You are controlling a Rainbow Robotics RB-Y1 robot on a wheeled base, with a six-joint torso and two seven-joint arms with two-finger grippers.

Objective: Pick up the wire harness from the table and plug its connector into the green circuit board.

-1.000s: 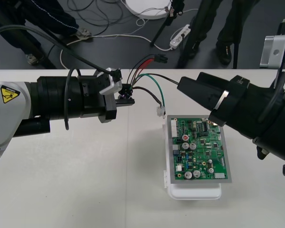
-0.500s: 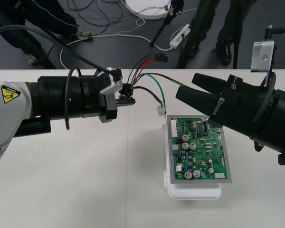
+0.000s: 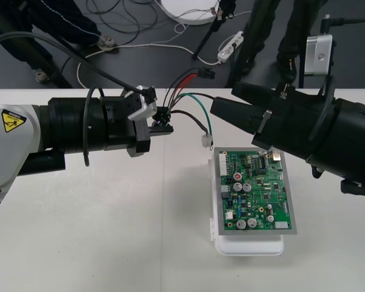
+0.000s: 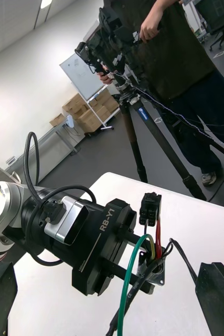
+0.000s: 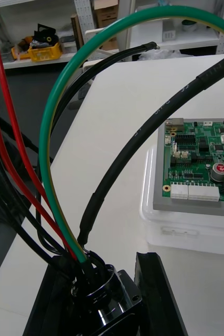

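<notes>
Red wires (image 3: 184, 83) connect the black plug to the round metal socket (image 4: 158, 273). The socket will hang down when my right gripper carries only the plug.
My left gripper (image 3: 161, 125) is shut on the harness's round metal socket (image 5: 98, 291), held above the table left of the board. Red, green (image 3: 198, 106) and black wires arc out of it. One branch ends in a black plug (image 3: 204, 74) past the table's far edge, another in a small white connector (image 3: 206, 141) hanging by the board's far left corner. The green circuit board (image 3: 253, 193) lies on its white base (image 3: 249, 246). My right gripper (image 3: 224, 102) is open, fingers (image 4: 216, 299) wide apart, tips just right of the wire loop and facing the left gripper (image 4: 143, 270).
The right arm's thick body (image 3: 316, 131) hangs over the board's far edge. Pale tabletop (image 3: 109, 231) stretches in front of the left arm. Floor cables and a tripod leg (image 3: 207, 36) lie beyond the table's far edge.
My right gripper has moved left and toward the far edge, closing in on the wire loop. The left arm and the harness have stayed put.
</notes>
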